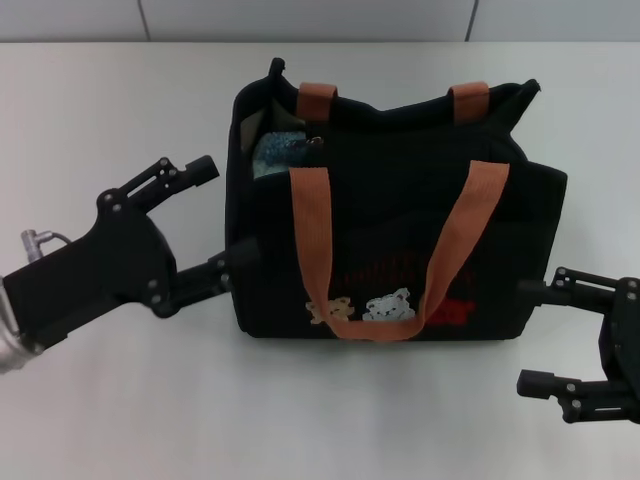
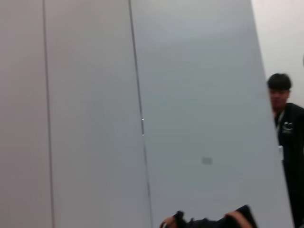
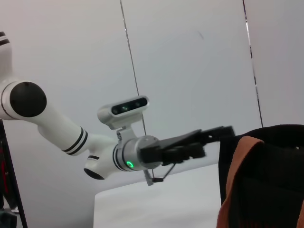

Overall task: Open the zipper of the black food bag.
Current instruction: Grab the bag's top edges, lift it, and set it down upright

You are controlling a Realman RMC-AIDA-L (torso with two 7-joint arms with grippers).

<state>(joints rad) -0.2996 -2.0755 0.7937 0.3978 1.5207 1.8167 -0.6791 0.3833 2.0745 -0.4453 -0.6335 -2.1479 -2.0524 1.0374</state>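
The left gripper has its open fingers facing the black food bag's side by the bag's gaping opening (image 1: 262,128), so it should go on toward that side (image 1: 236,190) before it closes on it.
The black food bag (image 1: 400,240) stands upright mid-table, its orange handles (image 1: 312,240) draped over the front, down to the bottom of the bear patches. The zipper runs along the top rim, and its small shiny pull tab (image 1: 316,141) sits near the left handle. Left of the tab the mouth gapes and shows something teal (image 1: 275,152) inside. At the bag's left end my left gripper (image 1: 225,212) is open, its nearer finger touching the side wall and its farther finger clear of it. By the bag's lower right corner my right gripper (image 1: 530,336) is open and holds nothing. The right wrist view shows the bag (image 3: 270,180) and the left gripper (image 3: 211,141).
The white table (image 1: 120,90) runs back to a grey panelled wall. In the left wrist view, the bag's top edge (image 2: 209,221) shows low against the wall and a person (image 2: 285,128) stands far off. The left arm (image 3: 71,135) shows in the right wrist view.
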